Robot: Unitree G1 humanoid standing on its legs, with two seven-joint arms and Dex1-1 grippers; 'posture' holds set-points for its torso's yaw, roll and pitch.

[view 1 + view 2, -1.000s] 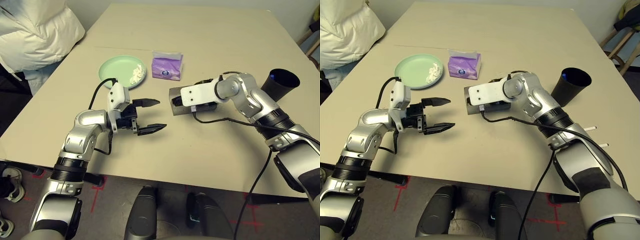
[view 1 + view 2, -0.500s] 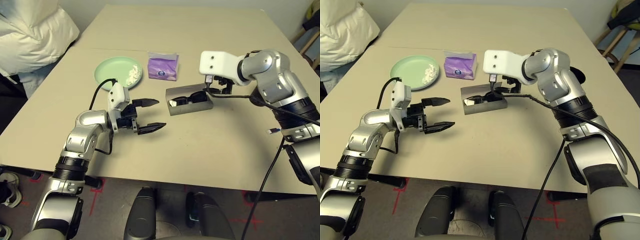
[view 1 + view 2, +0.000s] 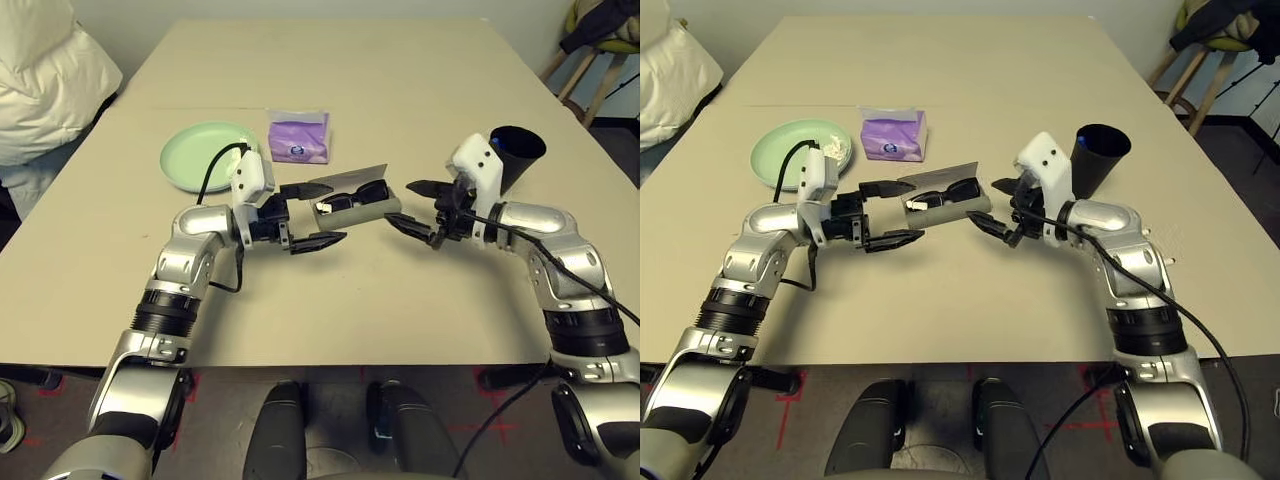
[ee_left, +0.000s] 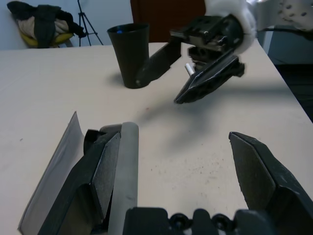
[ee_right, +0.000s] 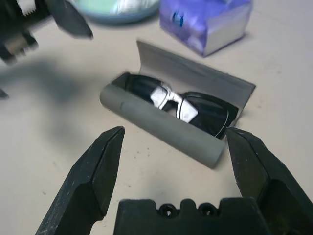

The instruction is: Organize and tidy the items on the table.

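Observation:
Next, I move my left gripper back, close it and fold the lid point(image 3: 352, 178) shut with it, because its spread finger is over the open glasses case point(image 3: 356, 209), in the way of the lid.
The grey-brown glasses case point(image 3: 352, 203) lies open mid-table with the black sunglasses point(image 5: 182, 105) inside. My left gripper point(image 3: 330, 212) is open at the case's left end. In the left wrist view one of its fingers point(image 4: 100, 169) lies against the case point(image 4: 128, 161). My right gripper point(image 3: 398, 203) is open just right of the case, apart from it. The pale green plate point(image 3: 790, 152) holds the white crumpled tissue point(image 3: 837, 150). The black cup point(image 3: 517, 152) stands upright behind my right arm.
A purple tissue pack point(image 3: 297, 137) sits just behind the case, right of the plate. The beige table point(image 3: 340, 300) has bare room in front of both grippers and across the far half. A chair with dark clothes point(image 3: 600, 25) stands past the far right corner.
My right gripper has come off the case and risen a little on its right. My left gripper has reached right to the case's end. The camera has shifted too.

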